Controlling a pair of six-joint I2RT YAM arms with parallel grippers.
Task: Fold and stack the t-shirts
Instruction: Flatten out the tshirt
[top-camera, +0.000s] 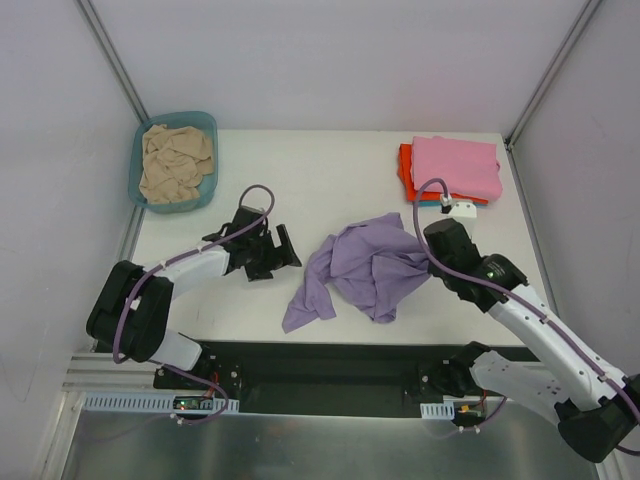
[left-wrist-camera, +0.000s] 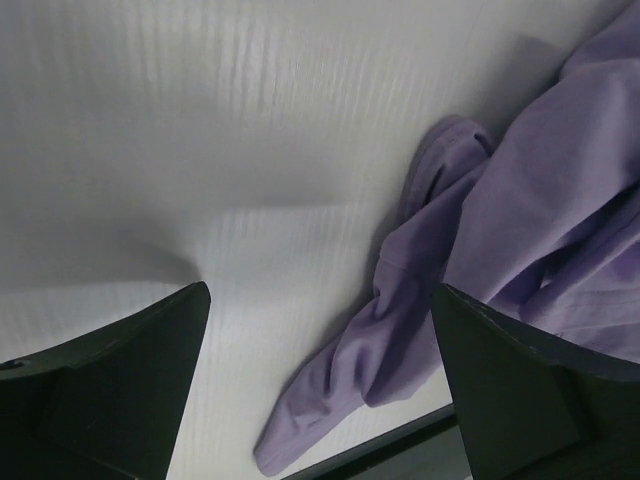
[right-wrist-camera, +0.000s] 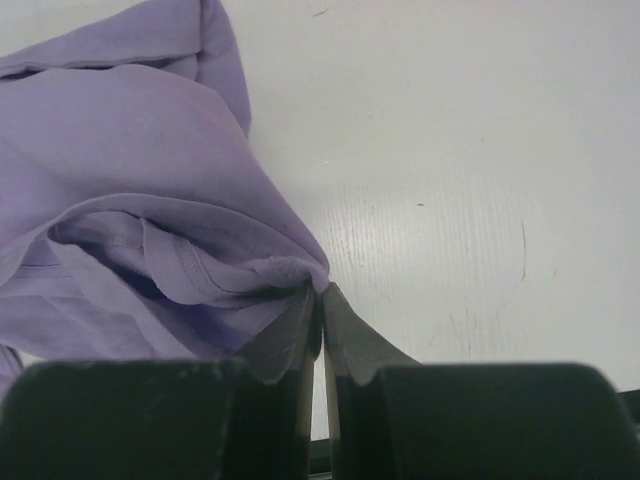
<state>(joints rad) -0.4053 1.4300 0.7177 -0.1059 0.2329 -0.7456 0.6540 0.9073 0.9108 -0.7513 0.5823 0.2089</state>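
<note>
The crumpled purple t-shirt has loose folds overlapping across it, so its cloth will spread out much wider and sag in the middle when I lift both ends.
A crumpled lavender-purple t-shirt lies mid-table; it also shows in the left wrist view and the right wrist view. My right gripper is shut on a fold at the shirt's right edge; in the top view it sits at that edge. My left gripper is open and empty, just left of the shirt, its fingers wide apart above the table. A pink t-shirt lies folded on an orange-red one at the back right, with a teal edge beneath. A beige t-shirt lies crumpled in the basin.
A teal plastic basin stands at the back left corner. A small white part of my right wrist camera's mount shows in front of the folded stack. The table's near edge runs just below the purple shirt's hanging sleeve.
</note>
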